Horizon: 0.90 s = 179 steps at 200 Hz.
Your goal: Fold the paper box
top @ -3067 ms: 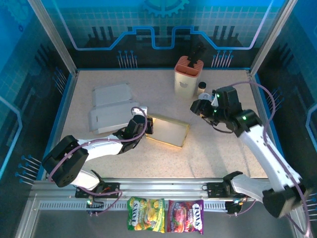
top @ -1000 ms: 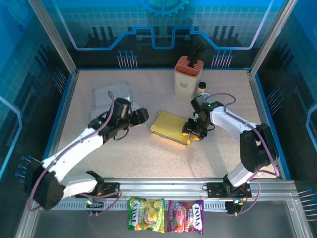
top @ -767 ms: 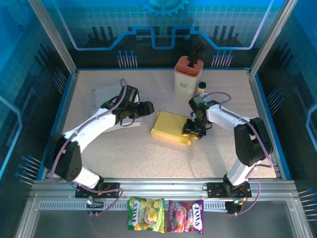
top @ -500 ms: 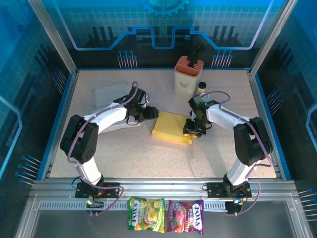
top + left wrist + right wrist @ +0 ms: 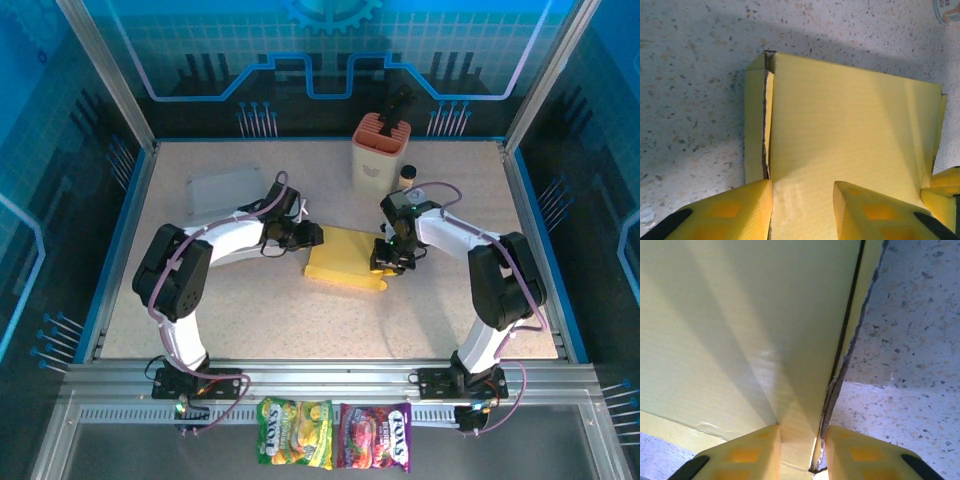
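Observation:
The box sits at a slant, and its side flap's edge (image 5: 768,102) is off the box's top panel. My left gripper should straighten the box first and then pinch the side flap's near end (image 5: 308,273).
The yellow paper box (image 5: 342,257) lies flat in the middle of the table, its lid down. My left gripper (image 5: 308,236) is at the box's left end; in the left wrist view it stands open (image 5: 802,202), fingers spread over the top panel (image 5: 850,135), beside the slit of the side flap (image 5: 754,125). My right gripper (image 5: 386,258) is at the box's right end. In the right wrist view it is part open at the box's edge wall (image 5: 800,425), with the panel (image 5: 740,325) stretching away.
Flat grey cardboard sheets (image 5: 225,187) lie at the back left. A cream and orange holder (image 5: 380,150) and a small bottle (image 5: 408,177) stand at the back, right of centre. Candy bags (image 5: 333,434) lie on the near rail.
My left arm has lifted away from the box's left end and come back down to it. The right gripper has come down to the box's right edge, and the box has shifted slightly.

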Motion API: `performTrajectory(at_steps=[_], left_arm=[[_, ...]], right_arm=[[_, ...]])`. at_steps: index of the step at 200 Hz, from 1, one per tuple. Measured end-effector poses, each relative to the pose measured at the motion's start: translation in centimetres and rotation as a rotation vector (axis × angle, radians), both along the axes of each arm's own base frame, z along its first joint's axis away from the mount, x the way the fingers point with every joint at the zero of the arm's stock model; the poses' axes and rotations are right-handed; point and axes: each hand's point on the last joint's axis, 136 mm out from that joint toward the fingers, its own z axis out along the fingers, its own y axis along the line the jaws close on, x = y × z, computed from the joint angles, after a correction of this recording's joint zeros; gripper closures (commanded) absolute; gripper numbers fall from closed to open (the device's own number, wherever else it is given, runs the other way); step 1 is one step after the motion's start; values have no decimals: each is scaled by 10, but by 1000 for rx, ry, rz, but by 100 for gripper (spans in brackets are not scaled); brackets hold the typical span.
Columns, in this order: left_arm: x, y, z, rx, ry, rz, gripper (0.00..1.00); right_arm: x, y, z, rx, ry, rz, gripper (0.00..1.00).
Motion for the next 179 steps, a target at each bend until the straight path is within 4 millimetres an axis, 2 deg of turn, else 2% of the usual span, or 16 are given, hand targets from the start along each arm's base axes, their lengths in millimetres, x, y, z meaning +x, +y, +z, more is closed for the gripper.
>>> performTrajectory(at_steps=[82, 106, 126, 147, 179], left_arm=[[-3, 1, -6, 48, -34, 16, 78], [-20, 1, -6, 49, -22, 15, 76], [-42, 2, -9, 55, 3, -1, 75], [-56, 4, -10, 51, 13, -9, 73], [-63, 5, -10, 44, 21, -10, 73]], right_arm=[[-1, -1, -1, 0, 14, 14, 79], [-1, -2, -1, -8, 11, 19, 79], [-2, -2, -1, -14, -2, 30, 75], [-6, -2, -3, -14, -15, 38, 73], [-7, -2, -5, -12, -21, 44, 73]])
